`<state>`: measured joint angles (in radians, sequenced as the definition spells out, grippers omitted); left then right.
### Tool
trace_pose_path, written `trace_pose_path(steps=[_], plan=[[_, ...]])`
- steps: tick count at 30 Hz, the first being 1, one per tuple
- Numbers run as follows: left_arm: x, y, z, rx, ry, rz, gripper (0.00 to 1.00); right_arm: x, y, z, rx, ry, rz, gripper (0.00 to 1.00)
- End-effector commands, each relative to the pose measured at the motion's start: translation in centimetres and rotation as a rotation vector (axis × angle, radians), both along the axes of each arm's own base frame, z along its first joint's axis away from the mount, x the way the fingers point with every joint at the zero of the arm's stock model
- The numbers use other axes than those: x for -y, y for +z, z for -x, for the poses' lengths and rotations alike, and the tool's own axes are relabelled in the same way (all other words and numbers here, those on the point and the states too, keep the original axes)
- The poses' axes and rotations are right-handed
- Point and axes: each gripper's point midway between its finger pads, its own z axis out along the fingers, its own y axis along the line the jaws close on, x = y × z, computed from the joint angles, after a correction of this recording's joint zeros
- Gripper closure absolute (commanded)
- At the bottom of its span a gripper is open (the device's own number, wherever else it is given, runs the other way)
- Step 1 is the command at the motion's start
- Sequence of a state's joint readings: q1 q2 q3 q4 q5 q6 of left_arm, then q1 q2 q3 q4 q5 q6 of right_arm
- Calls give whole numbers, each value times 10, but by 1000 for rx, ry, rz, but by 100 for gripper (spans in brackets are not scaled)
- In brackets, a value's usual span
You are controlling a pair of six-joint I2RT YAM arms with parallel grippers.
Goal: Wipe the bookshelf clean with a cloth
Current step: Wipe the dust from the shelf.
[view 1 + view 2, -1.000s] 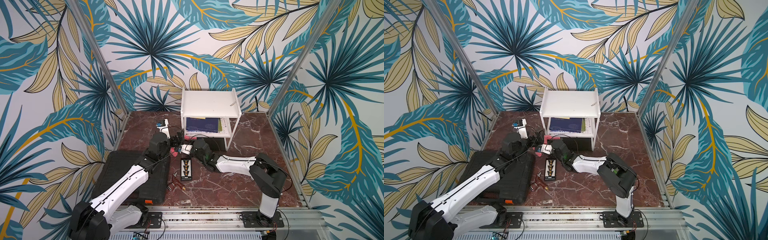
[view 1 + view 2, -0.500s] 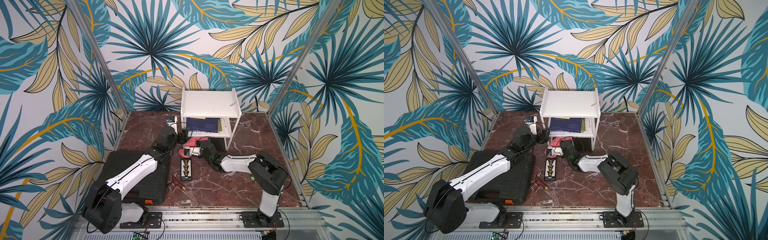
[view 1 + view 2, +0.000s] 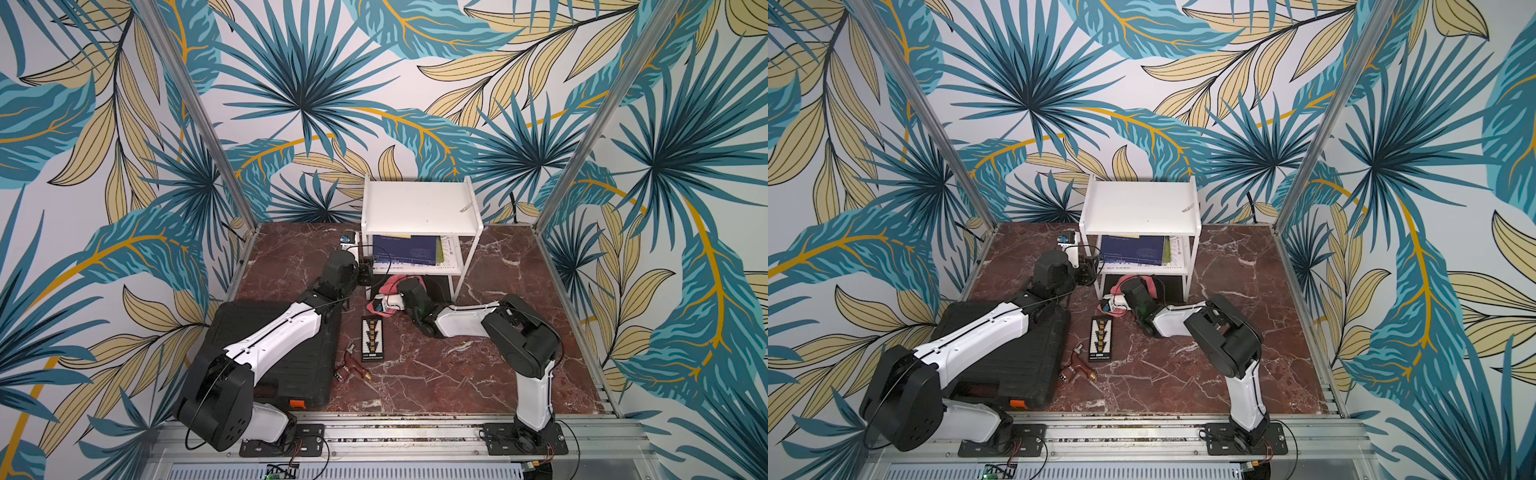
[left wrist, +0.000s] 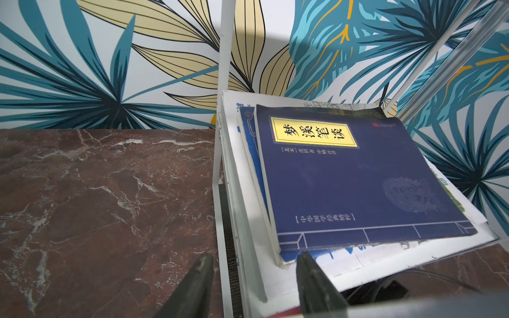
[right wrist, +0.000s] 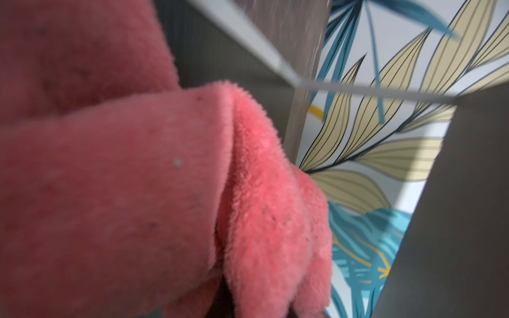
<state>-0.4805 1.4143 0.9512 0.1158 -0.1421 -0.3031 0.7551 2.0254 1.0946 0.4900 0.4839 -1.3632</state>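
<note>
My right gripper needs to sweep the cloth back to the opposite post [image 3: 467, 269] and wipe there, because the cloth is at the bookshelf's end [image 3: 369, 286] beside my left gripper.
The white bookshelf [image 3: 419, 203] [image 3: 1138, 203] stands at the back of the marble table in both top views. My right gripper [image 3: 408, 286] is low in front of its lower tier, shut on the pink cloth [image 3: 390, 284] [image 3: 1152, 284]. In the right wrist view the cloth [image 5: 137, 179] fills most of the picture and hides the fingers; the shelf's underside shows behind it. My left gripper [image 3: 365, 270] [image 4: 254, 261] is at the shelf's left front corner. It is open, one finger [image 4: 202, 275] outside the side edge and the other over the lower board, nothing held.
Blue books [image 4: 344, 179] [image 3: 405, 249] lie stacked on the lower tier. A black ribbed case [image 3: 274, 349] lies under my left arm. A black bit holder [image 3: 372, 338] and a copper fitting [image 3: 351, 368] lie mid-table. A small sliver [image 3: 467, 205] rests on the top board.
My left arm has reached forward to the shelf's left front corner and its jaws have narrowed. My right gripper has carried the cloth to the right along the shelf's front.
</note>
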Motion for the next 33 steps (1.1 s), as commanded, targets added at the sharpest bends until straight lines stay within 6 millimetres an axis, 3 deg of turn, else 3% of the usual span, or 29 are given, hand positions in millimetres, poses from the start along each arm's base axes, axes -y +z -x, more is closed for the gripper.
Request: trace_pose_path(steps=[1, 3, 6, 8, 10, 13, 16, 18, 20, 22, 25, 26, 28, 32, 33], plan=[[0, 17, -6, 45, -2, -6, 52, 8, -13, -11, -4, -33, 51, 100], [1, 17, -6, 46, -6, -12, 55, 48, -15, -24, 14, -126, 109, 100], [1, 17, -6, 50, -11, -22, 57, 114, -22, -24, -6, -253, 173, 100], [1, 18, -7, 53, -14, -25, 58, 130, -29, -11, -58, -272, 179, 100], [2, 16, -7, 54, -16, -31, 60, 114, -33, 3, -136, -234, 112, 100], [1, 13, -8, 53, -10, -35, 61, 48, -24, 12, -192, -137, -79, 100], [3, 12, -7, 57, -21, -29, 63, -4, -18, 3, -161, -78, -135, 100], [5, 11, -8, 55, -30, -30, 66, -10, -14, -11, -137, -129, -162, 100], [5, 7, -8, 48, -34, -38, 70, 8, -14, -27, -77, -215, -125, 100], [5, 4, -9, 41, -35, -53, 74, 45, -20, -34, -22, -307, -36, 100], [4, 0, -9, 34, -35, -74, 78, 110, -30, -19, -9, -418, 64, 100], [3, -1, -9, 32, -34, -83, 79, 121, -24, -10, -8, -428, 46, 100], [1, -2, -10, 29, -27, -97, 81, 129, -4, 16, -26, -411, -64, 100], [-3, -2, -10, 28, -11, -118, 85, 106, 64, 70, -206, -317, -670, 100], [-5, -2, -10, 26, -5, -122, 86, 103, 73, 85, -253, -295, -809, 100]])
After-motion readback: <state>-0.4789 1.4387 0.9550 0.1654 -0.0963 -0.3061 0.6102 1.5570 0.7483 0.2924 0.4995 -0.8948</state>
